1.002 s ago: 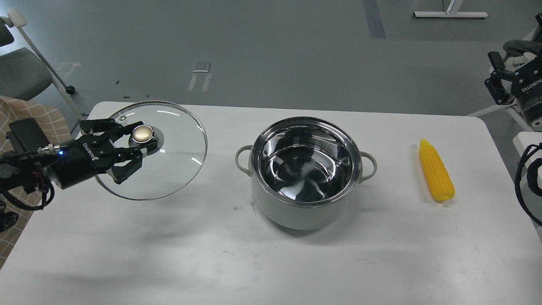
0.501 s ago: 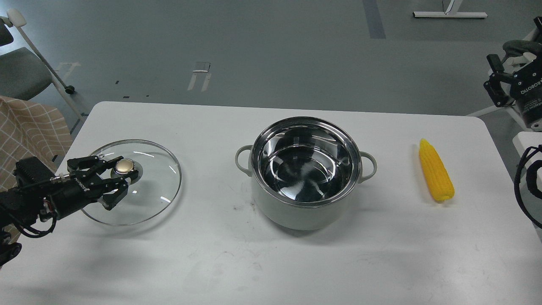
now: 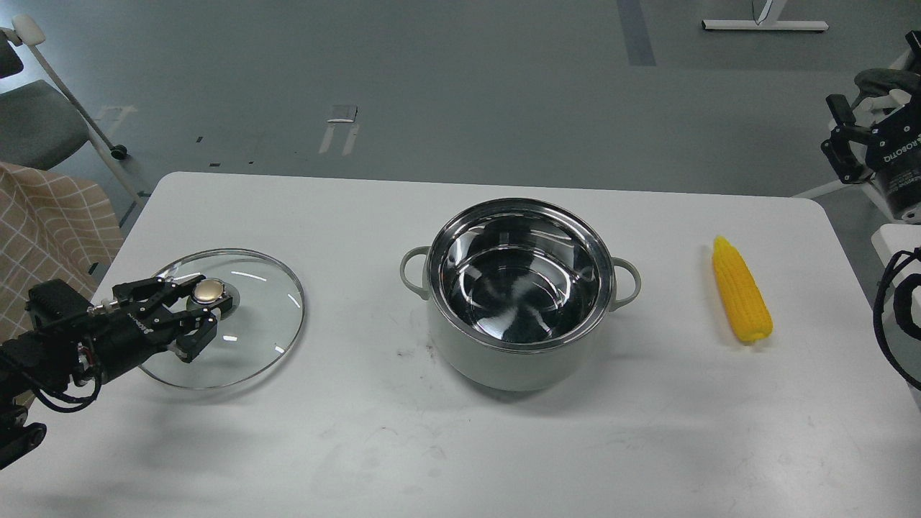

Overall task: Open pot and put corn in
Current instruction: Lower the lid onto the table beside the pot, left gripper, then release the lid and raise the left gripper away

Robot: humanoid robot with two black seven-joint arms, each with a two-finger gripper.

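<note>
The yellow corn (image 3: 741, 290) seems shorter than the pot's wide opening (image 3: 522, 275), so it will lie completely inside the pot's rim when the robot lowers it in.
The pale grey-green pot (image 3: 518, 291) stands uncovered in the middle of the table, its steel inside empty. The yellow corn (image 3: 741, 298) lies on the table right of the pot, pointed end away from me. The flat glass lid (image 3: 248, 338) is held just above the table at the left. My left gripper (image 3: 203, 311) reaches over the lid from the left, its fingers closed around the brass-coloured knob (image 3: 209, 290). My right gripper (image 3: 838, 137) hangs off the table at the far right, well above and beyond the corn, fingers apart and empty.
The white table (image 3: 460, 446) ends close to the lid at the left and just right of the corn. A chair (image 3: 43, 122) and a checked cloth (image 3: 50, 230) are off the left edge. Cables (image 3: 896, 316) hang at the right edge.
My left gripper carried the lid from up in the air at the back left down and toward me, and the lid is now just above the table. The right arm barely moved.
</note>
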